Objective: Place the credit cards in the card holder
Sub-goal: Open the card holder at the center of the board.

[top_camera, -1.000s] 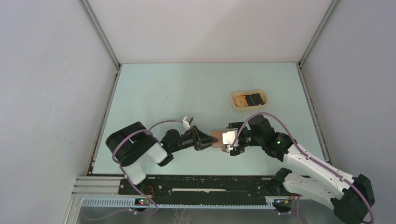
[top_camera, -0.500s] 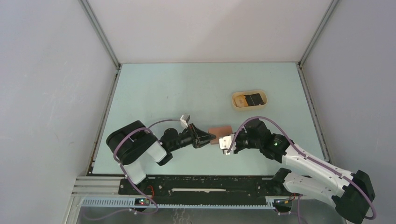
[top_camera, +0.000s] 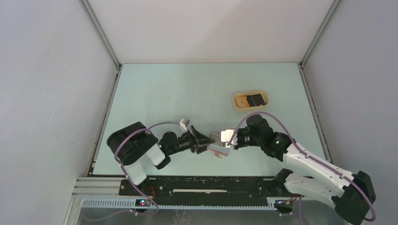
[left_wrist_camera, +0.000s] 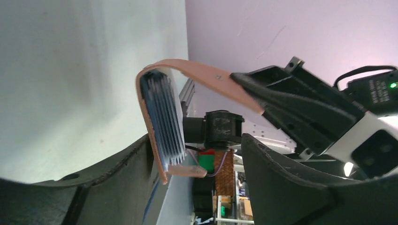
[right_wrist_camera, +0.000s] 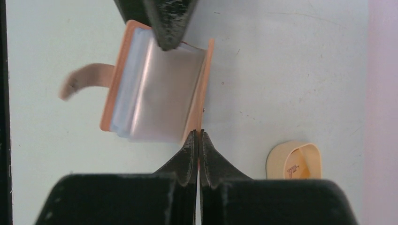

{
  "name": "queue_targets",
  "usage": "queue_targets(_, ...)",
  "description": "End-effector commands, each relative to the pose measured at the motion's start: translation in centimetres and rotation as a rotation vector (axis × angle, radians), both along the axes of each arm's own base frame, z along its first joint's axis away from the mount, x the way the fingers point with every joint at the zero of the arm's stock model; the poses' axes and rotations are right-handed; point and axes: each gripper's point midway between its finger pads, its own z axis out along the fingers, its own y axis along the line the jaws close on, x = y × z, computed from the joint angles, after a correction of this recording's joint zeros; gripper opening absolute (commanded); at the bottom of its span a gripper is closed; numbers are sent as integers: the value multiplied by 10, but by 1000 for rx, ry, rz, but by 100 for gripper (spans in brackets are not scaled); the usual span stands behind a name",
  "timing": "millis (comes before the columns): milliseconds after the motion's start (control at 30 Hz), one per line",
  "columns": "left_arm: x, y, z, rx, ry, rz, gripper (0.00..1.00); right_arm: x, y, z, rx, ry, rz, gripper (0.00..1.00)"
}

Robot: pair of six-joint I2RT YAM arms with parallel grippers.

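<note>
The card holder's pocket side (left_wrist_camera: pixel 165 117) is leaning on my left gripper's finger. Next, my left gripper moves away while my right gripper lays the cover flap (left_wrist_camera: pixel 206 78) down flat.
The reddish-brown card holder (top_camera: pixel 216 148) hangs open between both grippers, low at the near middle of the table. Its bluish-grey pockets (right_wrist_camera: pixel 159 101) face the right wrist camera, and the strap tab (right_wrist_camera: pixel 82 79) sticks out sideways. My right gripper (right_wrist_camera: pixel 197 133) is shut on the edge of the holder's cover flap (left_wrist_camera: pixel 206 77). My left gripper (left_wrist_camera: pixel 195 140) is open, and the pocket side (left_wrist_camera: pixel 162 112) leans against one of its fingers (right_wrist_camera: pixel 164 23). An orange-yellow credit card (right_wrist_camera: pixel 300 166) lies in the beige tray (top_camera: pixel 251 100); black cards show beside it.
The beige oval tray (right_wrist_camera: pixel 277 159) stands on the table's right half, beyond the grippers, with a black piece (top_camera: pixel 256 99) inside. Grey walls enclose the table on three sides. Both arm bases sit at the near edge.
My right gripper went from open to shut on the holder's cover, and the holder has swung open. My left gripper, which gripped the closed holder, has spread its jaws.
</note>
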Motion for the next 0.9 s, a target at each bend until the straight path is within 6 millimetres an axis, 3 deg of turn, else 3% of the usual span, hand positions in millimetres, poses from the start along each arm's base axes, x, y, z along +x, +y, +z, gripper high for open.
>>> queue_targets(0, 0, 12, 8, 1, -128, 35, 73, 11, 4, 23, 84, 45, -59, 0)
queue_targets(133, -3, 19, 3, 24, -147, 50, 75, 21, 1, 22, 107, 144, -146, 0)
queue_targets(267, -7, 24, 1, 41, -167, 53, 75, 40, -9, 8, 93, 282, -283, 0)
queue_targets(533, -10, 27, 6, 68, -277, 43, 72, 85, -47, -40, 98, 578, -581, 0)
queue_targets(767, 11, 13, 6, 226, -418, 15, 71, 121, -75, -63, 73, 569, -808, 0)
queue_targets(867, 25, 13, 21, 346, -536, 34, 72, 124, -82, -71, 59, 582, -844, 11)
